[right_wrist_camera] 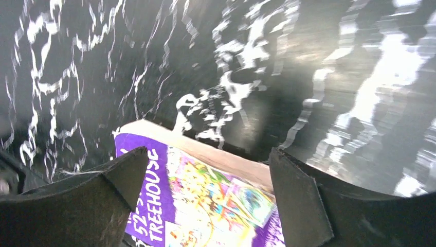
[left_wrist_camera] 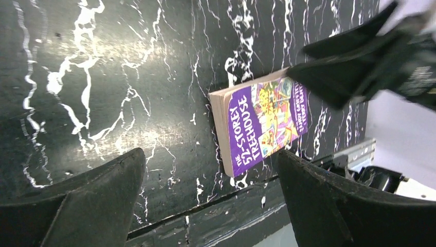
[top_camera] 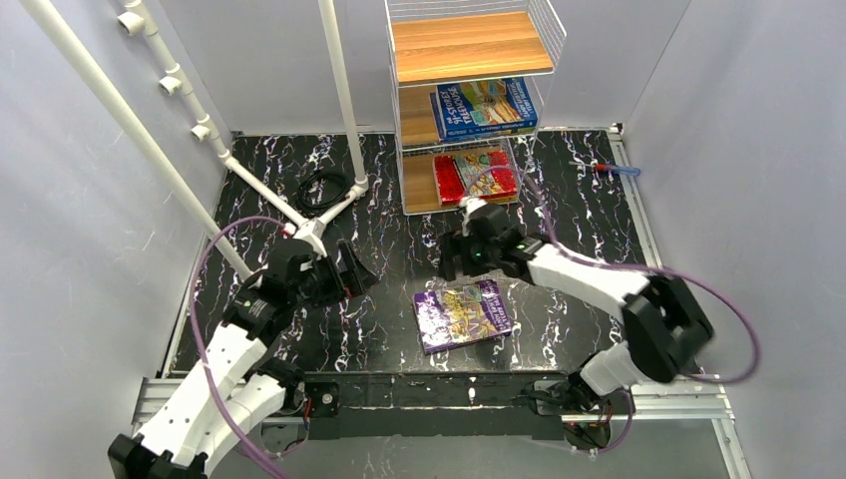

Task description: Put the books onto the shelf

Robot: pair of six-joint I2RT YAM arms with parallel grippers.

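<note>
Next, I turn the purple book around and grab it by the spine (top_camera: 469, 343), because the purple book's page edge (top_camera: 454, 288) faces my right gripper and its spine faces the front bar.
A purple book (top_camera: 462, 314) lies flat on the black marble table, near the front middle. My right gripper (top_camera: 449, 261) hovers open just behind it; in the right wrist view its fingers (right_wrist_camera: 208, 154) straddle the purple cover (right_wrist_camera: 205, 206) from above without touching it. My left gripper (top_camera: 357, 274) stands open to the book's left, and its wrist view shows the book (left_wrist_camera: 265, 118) lying beyond the spread fingers (left_wrist_camera: 210, 157). On the shelf (top_camera: 469, 45), a blue book (top_camera: 484, 105) lies on the middle board and a red book (top_camera: 476, 175) on the bottom board.
A white pipe frame (top_camera: 339, 80) stands at the back left, with a black cable coil (top_camera: 321, 188) at its foot. A small blue-handled tool (top_camera: 609, 168) lies at the back right. Grey walls close in both sides, and a metal rail (top_camera: 429, 394) runs along the front edge.
</note>
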